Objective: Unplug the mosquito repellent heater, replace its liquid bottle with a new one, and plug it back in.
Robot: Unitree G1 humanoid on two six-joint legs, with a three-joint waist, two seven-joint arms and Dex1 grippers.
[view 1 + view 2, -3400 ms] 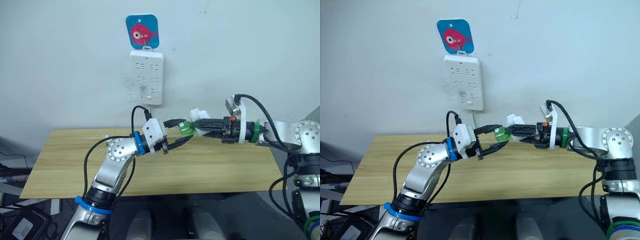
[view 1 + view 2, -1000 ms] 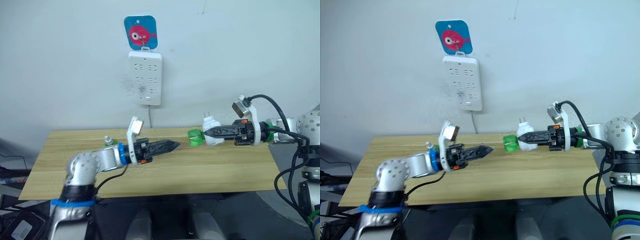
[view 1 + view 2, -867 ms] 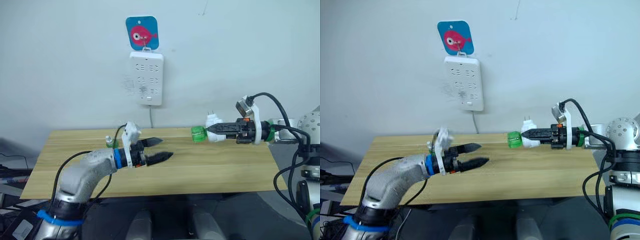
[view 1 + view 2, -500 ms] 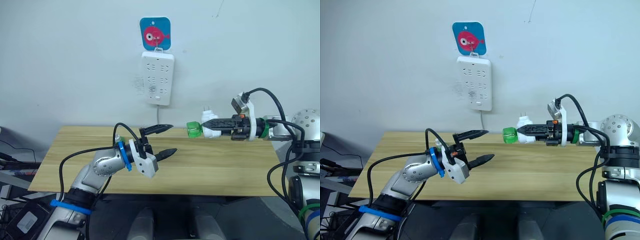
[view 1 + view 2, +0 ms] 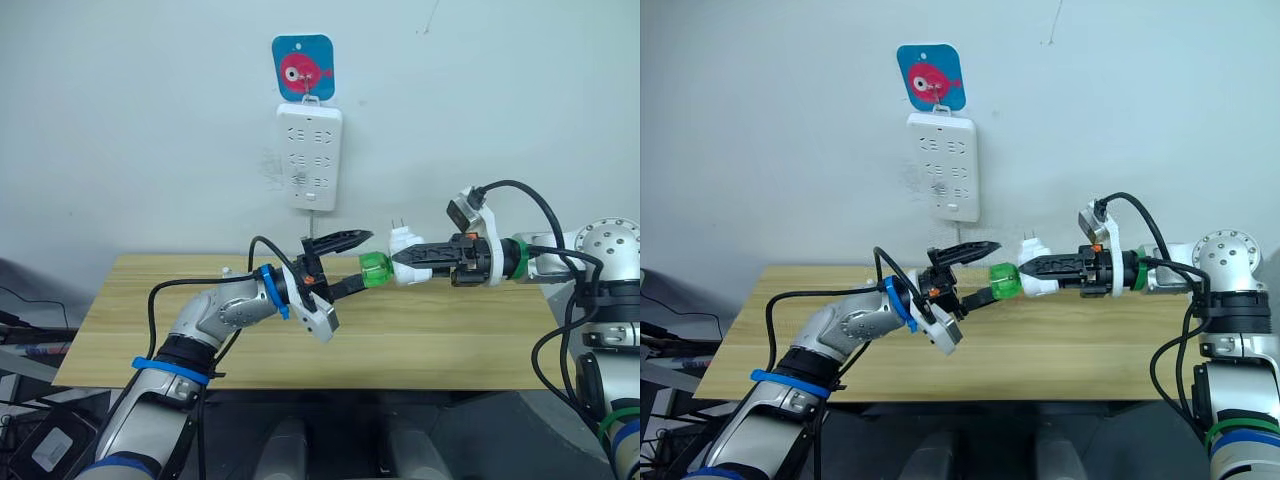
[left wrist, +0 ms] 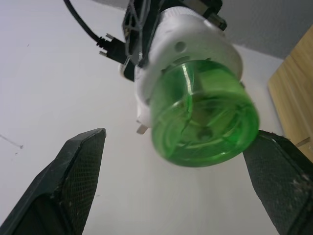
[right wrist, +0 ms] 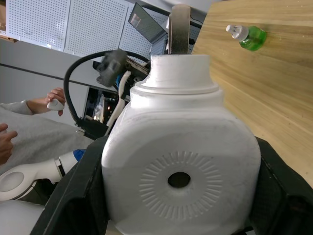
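A dark core (image 6: 204, 132) can be seen through the clear base. So the green bottle (image 5: 376, 269) will bring a hidden wick rod out with it when I pull it from the heater.
My right gripper (image 5: 402, 257) is shut on the white mosquito repellent heater (image 5: 404, 246), held level above the table with its plug prongs up. The heater's vented face (image 7: 180, 179) shows in the right wrist view. A green liquid bottle (image 5: 372, 270) sits in the heater's end and points at my left arm. My left gripper (image 5: 351, 264) is open, one finger above and one below the bottle (image 6: 205, 122), apart from it. A second green bottle (image 7: 247, 35) with a white cap stands upright on the table behind my left arm.
A white power strip (image 5: 308, 158) hangs on the wall under a blue fish hook (image 5: 304, 68), its cable dropping behind the wooden table (image 5: 450, 340). A person's hand (image 7: 55, 99) shows beyond the table's left end.
My left gripper has risen and reached right, so its open fingers now straddle the green bottle. The right gripper has brought the heater slightly left. The camera has shifted a little.
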